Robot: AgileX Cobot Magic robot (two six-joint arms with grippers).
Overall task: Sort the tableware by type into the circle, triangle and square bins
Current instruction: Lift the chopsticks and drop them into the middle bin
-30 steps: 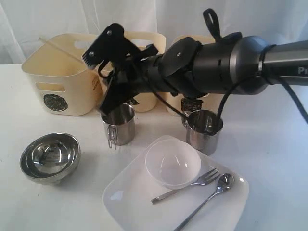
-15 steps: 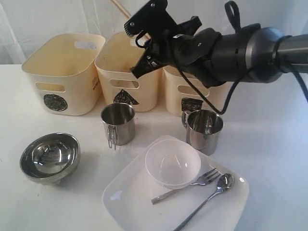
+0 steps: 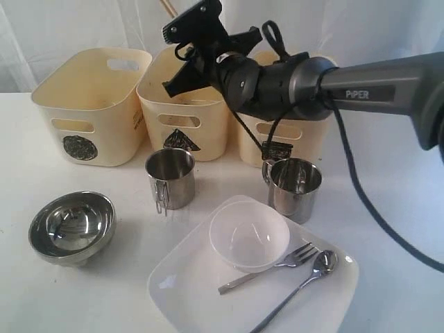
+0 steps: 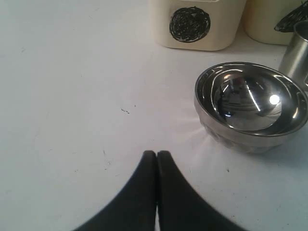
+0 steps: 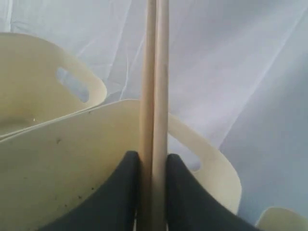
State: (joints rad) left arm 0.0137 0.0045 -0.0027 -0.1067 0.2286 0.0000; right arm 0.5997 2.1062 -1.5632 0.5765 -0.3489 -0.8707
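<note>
I should go on moving my right gripper over the bin, as it holds the wooden chopsticks (image 3: 168, 8) tightly above the triangle bin's opening (image 3: 154, 75), and then let them go inside the bin.
My right gripper (image 3: 186, 52) reaches across above the middle, triangle-marked bin (image 3: 184, 104), shut on a pair of wooden chopsticks (image 3: 166, 8) that point up and away. In the right wrist view the chopsticks (image 5: 154, 72) stand pinched between the gripper (image 5: 154, 159) fingers, over a cream bin rim (image 5: 72, 154). My left gripper (image 4: 156, 154) is shut and empty, low over the table near the steel bowl (image 4: 250, 103). Two steel mugs (image 3: 171, 178) (image 3: 294, 187) stand before the bins. The white plate (image 3: 201, 298) carries a clear bowl (image 3: 249, 236), fork (image 3: 274, 266) and spoon (image 3: 309, 276).
The circle bin (image 3: 90, 104) stands left of the triangle bin, and the square bin (image 3: 277, 139) to its right, partly behind the arm. The steel bowl (image 3: 71, 227) sits at the front left. A white curtain hangs behind the table.
The right gripper has lifted the chopsticks from over the left, circle-marked bin, up and to the right, to above the middle bin. Their free end now points upward. The left gripper has stayed put.
</note>
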